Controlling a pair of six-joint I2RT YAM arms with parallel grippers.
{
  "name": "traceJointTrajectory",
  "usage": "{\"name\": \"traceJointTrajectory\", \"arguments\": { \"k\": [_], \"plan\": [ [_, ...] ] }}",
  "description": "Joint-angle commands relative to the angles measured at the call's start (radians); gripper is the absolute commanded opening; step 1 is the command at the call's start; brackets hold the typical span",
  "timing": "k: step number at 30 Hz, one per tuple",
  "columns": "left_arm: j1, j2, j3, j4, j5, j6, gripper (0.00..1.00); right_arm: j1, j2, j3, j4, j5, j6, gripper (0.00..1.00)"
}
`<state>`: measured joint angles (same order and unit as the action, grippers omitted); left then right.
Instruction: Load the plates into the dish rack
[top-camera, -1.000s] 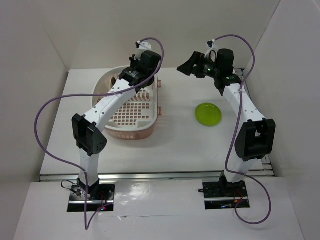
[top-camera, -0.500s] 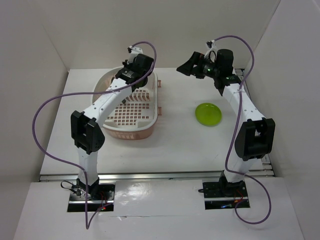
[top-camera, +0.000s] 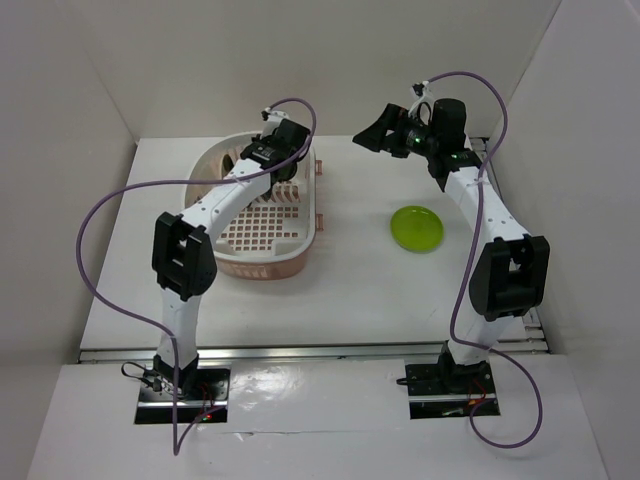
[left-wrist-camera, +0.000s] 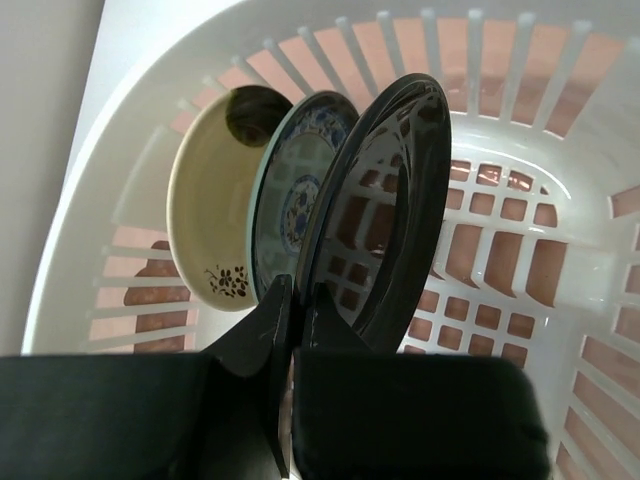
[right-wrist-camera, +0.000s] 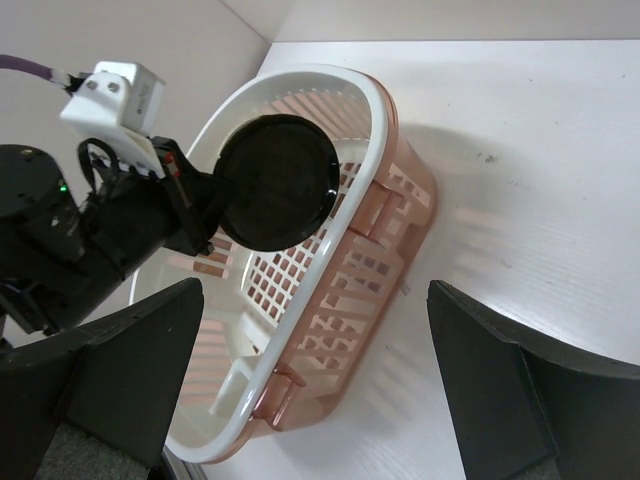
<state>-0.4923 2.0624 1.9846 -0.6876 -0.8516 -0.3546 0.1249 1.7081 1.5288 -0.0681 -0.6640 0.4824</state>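
Note:
The black plate (left-wrist-camera: 405, 205) is standing on its edge, in line beside the blue-green plate. My left gripper keeps moving it down until the rack's slot (left-wrist-camera: 455, 255) holds the black plate's rim.
My left gripper (left-wrist-camera: 297, 310) is shut on the upper rim of the glossy black plate (left-wrist-camera: 390, 210), which stands on edge inside the dish rack (left-wrist-camera: 560, 250). Behind it stand a blue-green patterned plate (left-wrist-camera: 295, 195) and a cream plate (left-wrist-camera: 205, 210) with a dark spot. In the right wrist view the black plate (right-wrist-camera: 278, 180) shows over the rack's rim (right-wrist-camera: 380, 110). From above, the left gripper (top-camera: 268, 155) sits at the far end of the rack (top-camera: 265, 255). The lime green plate (top-camera: 416, 229) lies flat on the table. My right gripper (top-camera: 368, 137) hovers open, empty, right of the rack.
White walls close the table at the back and both sides. A purple cable loops off each arm. The rack has pink handles (top-camera: 322, 215) on its right side. The right arm's forearm passes just right of the green plate.
The left arm's elbow has swung and its gripper has shifted a little at the rack's far end, still holding the black plate. The right arm has not moved.

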Motion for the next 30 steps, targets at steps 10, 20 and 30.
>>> {"name": "traceJointTrajectory", "arguments": {
  "k": [10, 20, 30],
  "plan": [
    [0.023, 0.024, -0.024, 0.031, 0.019, -0.044, 0.0, 0.005, 0.016, 0.021, 0.007, -0.009, 0.002, 1.0],
    [0.023, 0.054, -0.004, 0.031, 0.043, -0.035, 0.0, 0.005, 0.016, 0.021, 0.007, -0.009, -0.007, 1.0],
    [0.023, 0.083, 0.006, 0.031, 0.082, -0.035, 0.11, 0.005, 0.025, 0.021, 0.007, -0.009, -0.007, 1.0]
  ]
}}
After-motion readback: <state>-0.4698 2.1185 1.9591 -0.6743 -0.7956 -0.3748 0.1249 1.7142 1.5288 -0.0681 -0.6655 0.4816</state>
